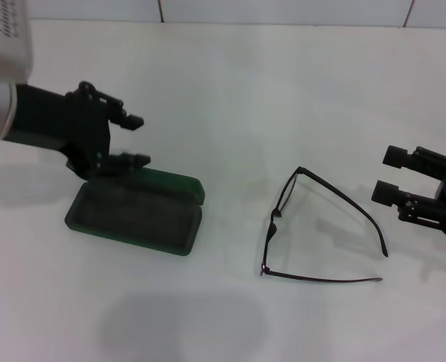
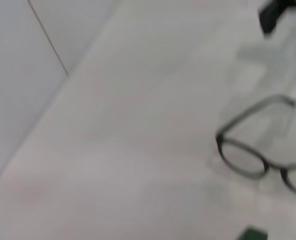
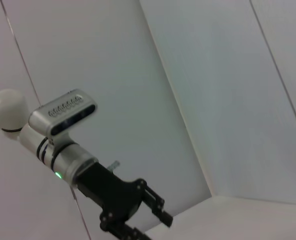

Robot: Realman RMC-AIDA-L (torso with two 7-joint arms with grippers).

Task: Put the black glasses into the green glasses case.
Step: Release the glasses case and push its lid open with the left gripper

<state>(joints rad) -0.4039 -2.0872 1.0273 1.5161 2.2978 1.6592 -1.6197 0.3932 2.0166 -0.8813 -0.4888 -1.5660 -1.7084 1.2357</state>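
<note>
The open fingers of my left gripper point along the green glasses case's raised lid [image 1: 168, 183], so I keep going down toward the lid's end [image 1: 129, 177] until they straddle it.
The green glasses case [image 1: 136, 216] lies open on the white table at the left, its lid [image 1: 171, 184] raised at the back. My left gripper [image 1: 137, 140] hovers open just above the lid's rear left end, its lower finger close to the lid. The black glasses [image 1: 274, 219] rest unfolded at centre right, with both arms pointing towards my right gripper [image 1: 389, 174]. That gripper is open near the right edge, apart from the arm tips. In the left wrist view I see the glasses [image 2: 243, 161] and a corner of the case [image 2: 253, 233]. The right wrist view shows the left gripper [image 3: 160, 214] from afar.
A white table [image 1: 230, 98] carries everything, with a tiled wall [image 1: 283, 9] behind it. A soft round shadow [image 1: 181, 328] falls on the table near the front.
</note>
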